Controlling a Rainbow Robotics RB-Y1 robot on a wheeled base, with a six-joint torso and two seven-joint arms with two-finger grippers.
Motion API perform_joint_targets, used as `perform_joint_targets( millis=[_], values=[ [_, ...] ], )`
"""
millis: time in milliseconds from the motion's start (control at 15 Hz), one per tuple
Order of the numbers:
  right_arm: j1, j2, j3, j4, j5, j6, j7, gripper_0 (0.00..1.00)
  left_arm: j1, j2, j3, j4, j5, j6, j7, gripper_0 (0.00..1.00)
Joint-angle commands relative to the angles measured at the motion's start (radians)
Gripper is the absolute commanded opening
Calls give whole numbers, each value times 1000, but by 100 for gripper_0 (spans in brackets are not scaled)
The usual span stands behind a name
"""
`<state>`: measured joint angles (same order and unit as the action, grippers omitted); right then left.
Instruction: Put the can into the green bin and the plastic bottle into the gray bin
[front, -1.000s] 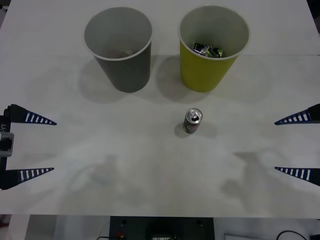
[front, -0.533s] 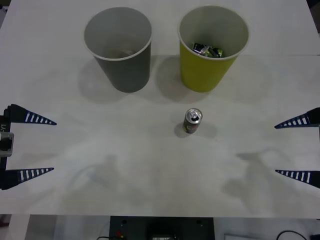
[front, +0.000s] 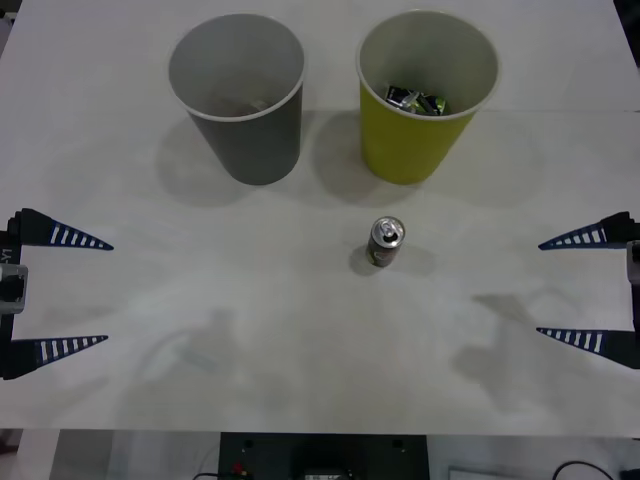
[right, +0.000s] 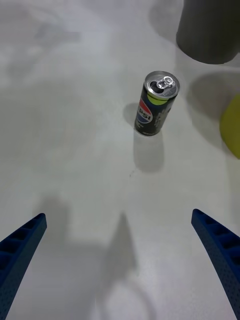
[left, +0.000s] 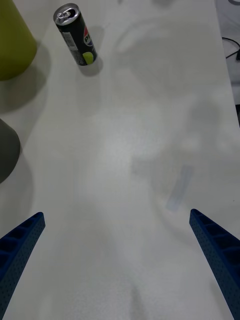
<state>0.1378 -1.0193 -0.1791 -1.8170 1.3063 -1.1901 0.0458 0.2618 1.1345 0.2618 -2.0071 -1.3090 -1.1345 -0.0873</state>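
I expect the can to come to rest tipped over on top when I drop it into the green bin, because dark, green-marked shapes lie jumbled in there.
The can stands upright at the table's middle, dark with a silver top. Behind it rises the green bin, and the gray bin stands to that bin's left. My right gripper hovers open at the right edge, well apart from the can. My left gripper is open at the left edge, holding nothing. The plastic bottle is out of view.
Dark cans with green marks lie inside the green bin. The white table runs bare between the grippers but for the can, and its front edge lies close below them.
My right gripper has slid a little leftward, toward the can. The left gripper, the can and both bins have stayed put.
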Motion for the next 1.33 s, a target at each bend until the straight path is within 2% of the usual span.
perform_joint_targets(
  millis=[67,333,467,933,1133,1333],
  values=[
    [-27,44,21,65,-22,1,74,100,0,0,0,0,0,0,0,100],
    [-86,74,93,217,-116,0,217,100,0,0,0,0,0,0,0,100],
    [-110,108,110,266,-125,-5,261,100,0,0,0,0,0,0,0,100],
    [-185,246,127,407,-124,-37,316,100,0,0,0,0,0,0,0,100],
    [-207,295,127,438,-78,-46,344,100,0,0,0,0,0,0,0,100],
    [-244,340,127,507,-78,-57,370,100,0,0,0,0,0,0,0,100]
  ],
)
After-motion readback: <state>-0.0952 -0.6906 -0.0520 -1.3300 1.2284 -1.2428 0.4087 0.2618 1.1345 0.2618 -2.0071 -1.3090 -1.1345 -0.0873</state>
